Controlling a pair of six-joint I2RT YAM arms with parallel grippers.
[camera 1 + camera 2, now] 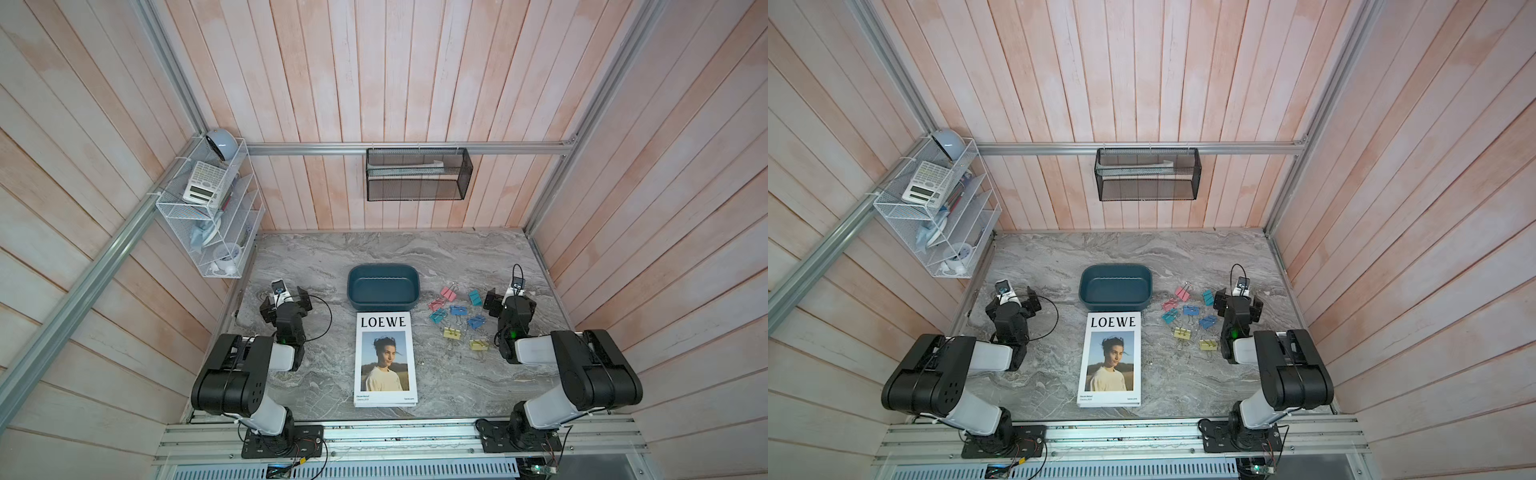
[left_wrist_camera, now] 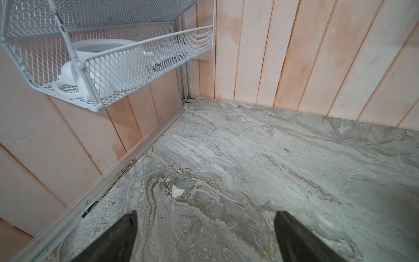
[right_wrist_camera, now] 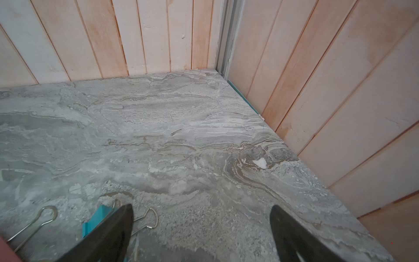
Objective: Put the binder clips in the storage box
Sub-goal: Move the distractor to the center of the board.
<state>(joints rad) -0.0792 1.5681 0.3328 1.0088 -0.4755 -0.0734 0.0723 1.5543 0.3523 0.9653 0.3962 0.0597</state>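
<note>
The LOEWE magazine [image 1: 385, 360] is in front of the storage box, so next my left gripper pushes the magazine away from the clips first. Then my grippers will pull the box [image 1: 384, 288] closer.
The dark teal storage box [image 1: 382, 286] [image 1: 1115, 286] stands at the middle of the marble table, with nothing showing inside it. Several binder clips lie loose to its right: pink [image 1: 448, 293], teal [image 1: 474, 297], blue [image 1: 457, 310] and yellow [image 1: 451, 332] ones. My right gripper [image 1: 510, 298] [image 3: 201, 206] hovers open just right of the cluster. One of its fingers overlaps a teal clip [image 3: 97, 217] in the right wrist view, and nothing lies between the jaws. My left gripper [image 1: 286, 300] [image 2: 206, 213] is open over bare table, left of the box.
A LOEWE magazine [image 1: 385, 359] lies right in front of the box. A white wire rack [image 1: 212, 208] [image 2: 108, 63] hangs on the left wall above the left gripper. A black mesh basket [image 1: 419, 174] hangs on the back wall. Wooden walls close in three sides.
</note>
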